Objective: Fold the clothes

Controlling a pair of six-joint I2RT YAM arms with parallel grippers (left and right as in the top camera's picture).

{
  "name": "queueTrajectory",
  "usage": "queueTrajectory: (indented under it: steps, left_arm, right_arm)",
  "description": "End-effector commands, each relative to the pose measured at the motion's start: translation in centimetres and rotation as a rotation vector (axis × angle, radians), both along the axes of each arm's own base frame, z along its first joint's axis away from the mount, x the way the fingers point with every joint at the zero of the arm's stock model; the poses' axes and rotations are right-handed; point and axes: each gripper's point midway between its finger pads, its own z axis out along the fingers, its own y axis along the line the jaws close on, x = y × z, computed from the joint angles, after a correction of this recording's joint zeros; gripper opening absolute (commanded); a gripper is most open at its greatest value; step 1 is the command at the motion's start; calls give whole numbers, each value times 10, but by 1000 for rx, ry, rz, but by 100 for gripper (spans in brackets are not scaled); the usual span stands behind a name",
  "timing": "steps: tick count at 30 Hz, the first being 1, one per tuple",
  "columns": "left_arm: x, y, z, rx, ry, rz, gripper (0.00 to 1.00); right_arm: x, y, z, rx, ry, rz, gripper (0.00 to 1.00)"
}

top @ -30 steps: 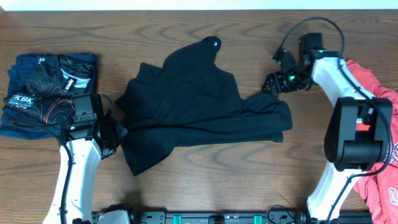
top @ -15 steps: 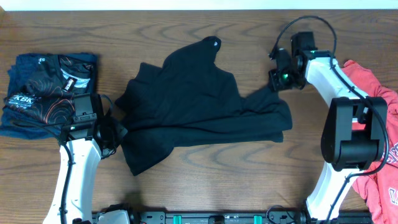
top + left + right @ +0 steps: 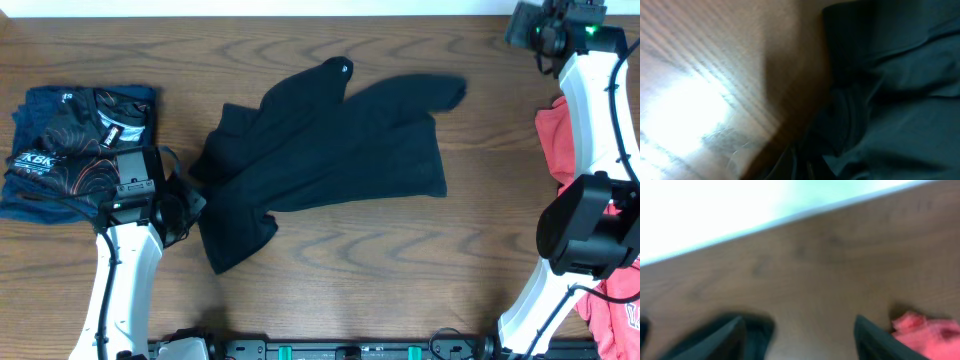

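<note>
My right gripper should go on to the dark teal shirt's opposite corner, which lies free, and close at that corner (image 3: 437,187). My left gripper is on the dark teal shirt's edge (image 3: 203,192).
The dark teal shirt (image 3: 340,150) lies spread out in the middle of the table, with its neck tag (image 3: 345,68) at the far side and one sleeve reaching far right. My left gripper (image 3: 188,205) sits at the shirt's left edge and looks shut on the fabric. The left wrist view shows blurred dark cloth (image 3: 910,100) around the jaws (image 3: 805,170). My right gripper (image 3: 522,28) is at the far right corner of the table, open and empty (image 3: 802,340). The coral-red shirt (image 3: 558,140) lies at the right edge and also shows in the right wrist view (image 3: 925,330).
A folded navy shirt with a red and white print (image 3: 80,150) lies at the left edge, beside my left arm. The table's far edge (image 3: 790,215) runs just beyond my right gripper. More coral-red fabric (image 3: 612,310) hangs at the near right.
My right gripper let go of the dark teal shirt's right side and swung to the far right corner. That side of the shirt now lies farther back and flatter. The left arm has barely moved.
</note>
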Motion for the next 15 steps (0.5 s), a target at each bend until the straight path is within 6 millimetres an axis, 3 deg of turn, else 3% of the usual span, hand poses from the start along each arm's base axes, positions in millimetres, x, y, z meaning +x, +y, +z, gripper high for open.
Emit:
queueTrajectory:
  steps: [1, 4, 8, 15]
  left_arm:
    - [6, -5, 4, -22, -28, -29, 6]
    - [6, -6, 4, -19, -27, -37, 7]
    - [5, -6, 3, -19, -24, -39, 6]
    - [0, -7, 1, -21, -3, -44, 7]
  right_arm:
    - [-34, 8, -37, -16, 196, 35, 69]
    - [-84, 23, -66, 19, 428, 103, 66]
    - [-142, 64, -96, 127, 661, 275, 65]
    - [-205, 112, -159, 173, 878, 360, 66]
